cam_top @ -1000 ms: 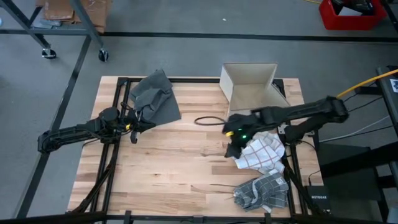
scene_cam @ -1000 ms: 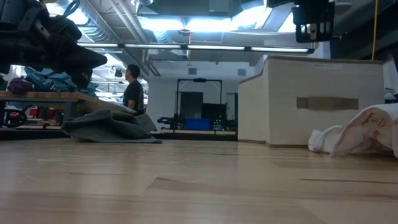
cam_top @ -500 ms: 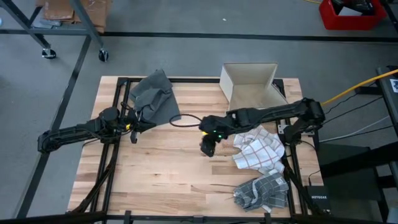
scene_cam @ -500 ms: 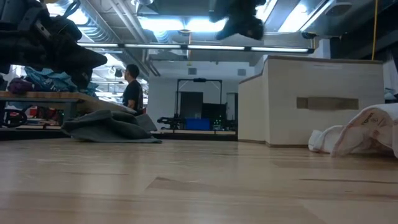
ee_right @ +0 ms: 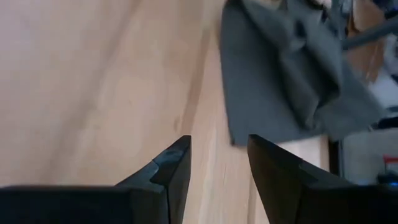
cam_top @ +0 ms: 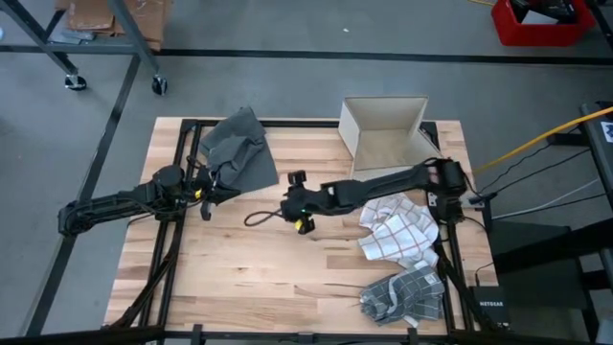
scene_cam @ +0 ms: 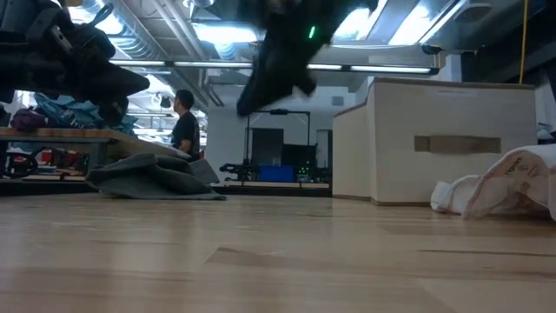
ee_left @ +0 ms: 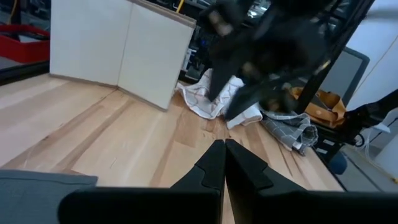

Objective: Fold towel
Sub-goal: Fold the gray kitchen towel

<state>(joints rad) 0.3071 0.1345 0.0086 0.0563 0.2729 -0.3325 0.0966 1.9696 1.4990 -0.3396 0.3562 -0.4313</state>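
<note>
The dark grey towel's free corner (cam_top: 273,179) is lined up with the open fingers of my right gripper. I should now move down toward that corner (ee_right: 238,138) until the fingers are on both sides of it.
A dark grey towel (cam_top: 239,149) lies crumpled on the table's far left part; it also shows in the low view (scene_cam: 152,178) and ahead of my right gripper's fingers (ee_right: 292,74). My right gripper (cam_top: 290,203) hangs open above the table's middle (ee_right: 217,162), slanting down toward this towel, with nothing between its fingers. It is a blurred shape in the low view (scene_cam: 278,69). My left gripper (cam_top: 207,198) hangs shut (ee_left: 224,163) well above the table by the grey towel's near left corner and holds nothing.
A white open box (cam_top: 388,134) stands at the far right. A white red-checked towel (cam_top: 397,230) and a grey checked towel (cam_top: 402,292) lie bunched at the right, near the front. A cable loop (cam_top: 259,218) hangs by my right gripper. Bare wood (cam_top: 249,278) spans the near middle.
My right gripper has swept from above the white checked towel toward the table's left, toward the grey towel, sinking somewhat and rolling about its own line. Its fingers have stayed open. The towels have not moved.
</note>
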